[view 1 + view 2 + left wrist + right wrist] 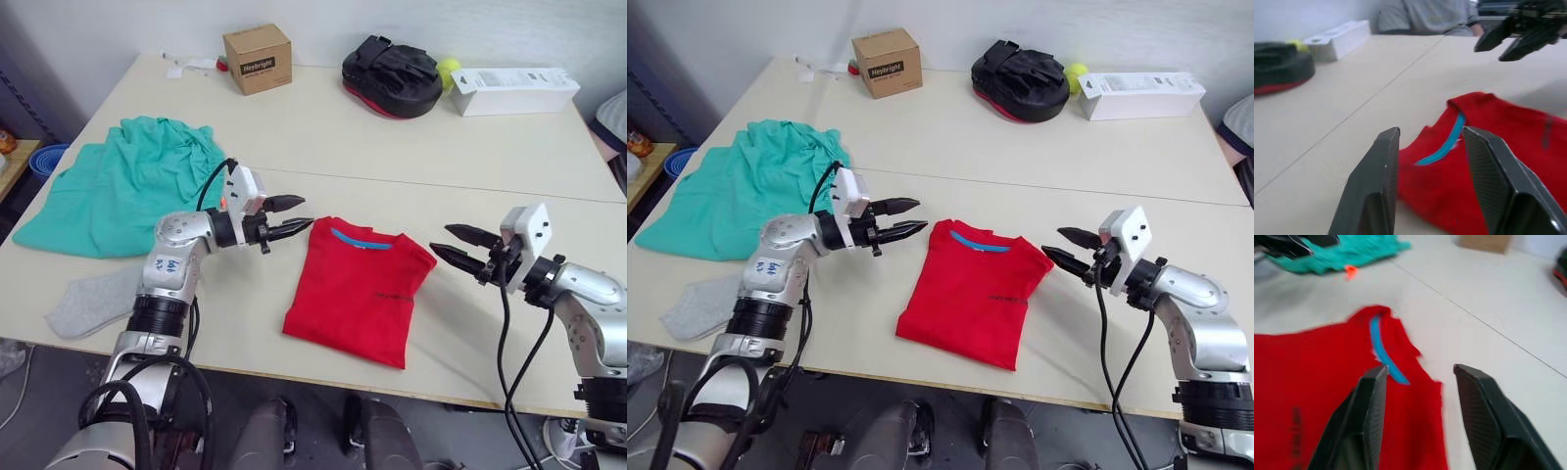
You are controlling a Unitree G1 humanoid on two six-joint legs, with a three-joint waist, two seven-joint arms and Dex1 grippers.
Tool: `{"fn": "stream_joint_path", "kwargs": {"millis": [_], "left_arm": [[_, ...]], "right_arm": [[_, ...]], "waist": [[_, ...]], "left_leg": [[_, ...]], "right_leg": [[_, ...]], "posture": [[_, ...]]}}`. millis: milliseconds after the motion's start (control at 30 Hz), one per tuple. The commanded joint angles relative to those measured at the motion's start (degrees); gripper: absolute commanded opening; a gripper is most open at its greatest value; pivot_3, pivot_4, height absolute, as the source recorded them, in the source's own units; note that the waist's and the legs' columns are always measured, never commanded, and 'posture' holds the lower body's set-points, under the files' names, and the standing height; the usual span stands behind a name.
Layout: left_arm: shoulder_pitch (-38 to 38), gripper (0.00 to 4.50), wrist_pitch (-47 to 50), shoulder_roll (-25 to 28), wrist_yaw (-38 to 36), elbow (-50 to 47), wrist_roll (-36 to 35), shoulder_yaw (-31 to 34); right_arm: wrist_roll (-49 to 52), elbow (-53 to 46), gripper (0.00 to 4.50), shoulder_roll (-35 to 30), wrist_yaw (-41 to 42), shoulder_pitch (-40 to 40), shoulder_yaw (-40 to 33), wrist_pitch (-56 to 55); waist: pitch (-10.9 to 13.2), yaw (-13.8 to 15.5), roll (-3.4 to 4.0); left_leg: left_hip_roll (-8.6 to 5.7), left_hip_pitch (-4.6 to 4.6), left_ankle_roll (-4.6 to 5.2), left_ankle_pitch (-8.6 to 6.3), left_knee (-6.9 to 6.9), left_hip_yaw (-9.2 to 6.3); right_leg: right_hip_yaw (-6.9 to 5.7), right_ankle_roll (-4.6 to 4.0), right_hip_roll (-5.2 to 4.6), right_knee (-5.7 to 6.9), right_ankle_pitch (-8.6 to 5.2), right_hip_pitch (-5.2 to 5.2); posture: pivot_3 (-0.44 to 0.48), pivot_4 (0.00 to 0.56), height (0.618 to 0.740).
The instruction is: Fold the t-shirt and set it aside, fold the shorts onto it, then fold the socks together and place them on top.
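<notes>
Soft folds (162,139) are bunched up at the far end of the teal-green shorts (98,201), so the shorts will hang loosely and open into wide legs when I pick them up.
The red t-shirt (358,289) lies folded into a narrow rectangle near the table's front middle, blue neckband at its far edge. My left gripper (291,217) hovers open just left of the collar, nothing between its fingers. My right gripper (458,245) is open too, just off the shirt's right shoulder. The teal-green shorts (132,181) lie rumpled at the left of the table. A grey sock (93,302) lies flat at the front left, partly behind my left arm.
At the back of the table (323,137) stand a brown cardboard box (258,59), a black and red pad (390,75), a yellow-green ball (450,69) and a long white box (512,90). A seam crosses the table behind the shirt.
</notes>
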Motion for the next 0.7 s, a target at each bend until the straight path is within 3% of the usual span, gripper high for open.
{"fn": "stream_joint_path", "kwargs": {"millis": [33,133,167,300,433,700], "left_arm": [[2.9,1.03,-2.2,-0.2,-1.7,-3.5,2.7,-5.0],[4.3,0.12,-2.1,-2.9,2.1,-3.2,4.8,-7.2],[4.7,0.02,-2.2,-3.9,3.3,-2.8,5.6,-7.9],[6.8,0.02,-4.7,-4.4,5.7,0.1,10.8,-11.7],[8.0,0.02,-4.4,-4.3,11.3,3.0,15.4,-12.2],[9.2,0.02,-6.2,-3.0,11.1,3.7,14.6,-11.4]], "right_arm": [[-1.7,-4.6,1.1,2.1,0.7,2.5,4.8,-2.8],[-7.1,-4.7,0.08,4.4,0.6,5.2,10.5,-8.5],[-9.4,-3.7,0.01,4.7,0.9,6.1,12.2,-11.3],[-14.8,2.7,0.01,7.5,-2.0,7.3,14.8,-18.6],[-14.5,7.6,0.01,9.1,-4.9,5.8,12.9,-19.1],[-12.1,14.5,0.01,10.0,-9.2,4.2,8.4,-15.5]], "waist": [[0.0,0.1,0.0],[0.0,0.3,-0.03],[0.0,0.3,-0.03],[0.0,0.1,-0.04],[0.0,-0.1,-0.05],[-0.1,-0.1,-0.05]], "left_leg": [[0.0,0.02,0.0,0.0,0.0,0.01],[-0.01,0.02,0.01,-0.01,0.0,0.0],[-0.03,-0.01,0.01,-0.01,0.0,0.0],[-0.05,-0.01,0.02,-0.02,0.0,0.04],[0.0,0.14,0.02,-0.01,-0.01,0.09],[0.02,0.52,-0.08,-0.16,-0.04,0.12]], "right_leg": [[0.0,0.0,0.0,0.0,0.0,0.02],[0.0,0.01,-0.01,-0.02,0.0,0.04],[0.0,0.02,-0.03,-0.01,0.01,0.01],[0.03,0.04,-0.03,0.0,0.02,-0.01],[0.12,0.04,0.0,0.07,0.02,0.02],[0.3,0.0,-0.12,-0.05,0.0,0.24]], "posture": [[0.0,0.15,0.74],[0.0,0.15,0.74],[0.0,0.15,0.74],[0.0,0.15,0.74],[0.0,0.15,0.74],[0.0,0.15,0.74]]}}
